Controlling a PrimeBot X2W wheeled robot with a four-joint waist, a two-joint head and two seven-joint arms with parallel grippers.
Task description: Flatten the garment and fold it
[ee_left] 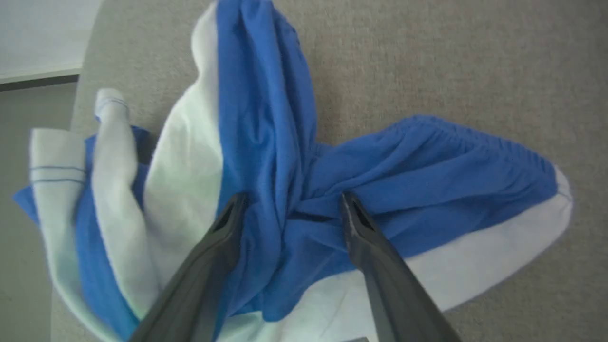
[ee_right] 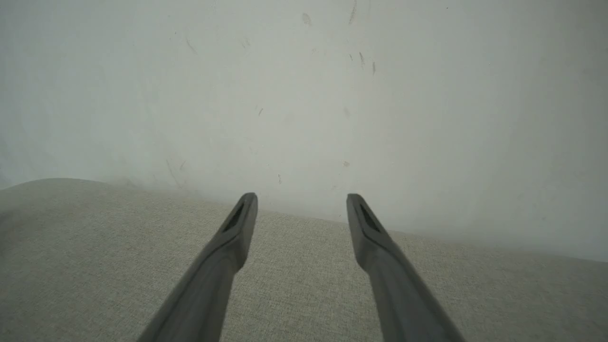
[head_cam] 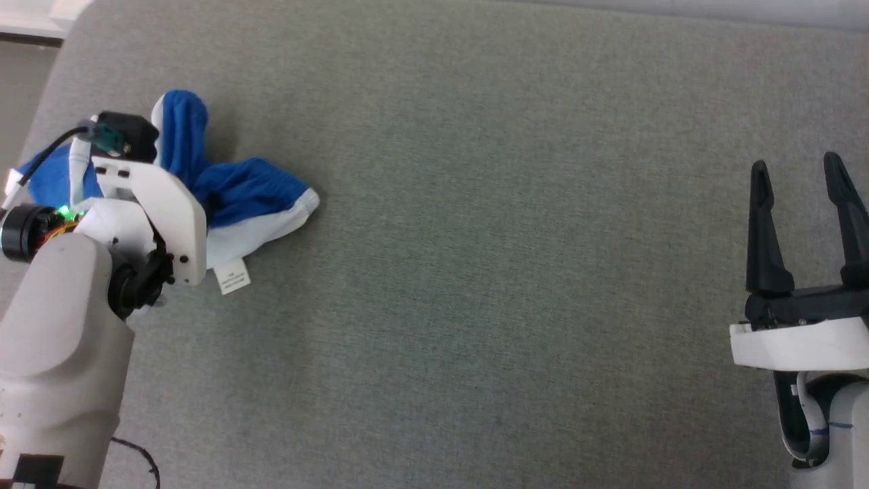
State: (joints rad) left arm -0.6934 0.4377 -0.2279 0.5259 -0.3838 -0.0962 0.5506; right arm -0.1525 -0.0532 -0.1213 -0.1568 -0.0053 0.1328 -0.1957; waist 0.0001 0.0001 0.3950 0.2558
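I expect the garment [head_cam: 248, 193] to hang with its waistband up and its legs trailing below when I lift it, because a gathered waistband edge [ee_left: 494, 146] runs next to the bunched fold.
The garment [head_cam: 251, 193], blue shorts with white stripes, lies crumpled at the far left of the grey fabric surface, its white tag [head_cam: 231, 277] sticking out toward me. My left arm hangs over it and hides part of it in the head view. In the left wrist view my left gripper [ee_left: 292, 202] is open, its two fingers straddling a bunched blue fold of the garment [ee_left: 285, 156] from above. My right gripper [head_cam: 801, 180] stands open far to the right, with nothing between its fingers [ee_right: 242, 213].
The grey fabric surface [head_cam: 475, 272] stretches wide between the two arms. Its left edge [head_cam: 41, 81] runs close to the garment, with floor beyond. A pale scuffed wall [ee_right: 304, 95] stands behind the surface in the right wrist view.
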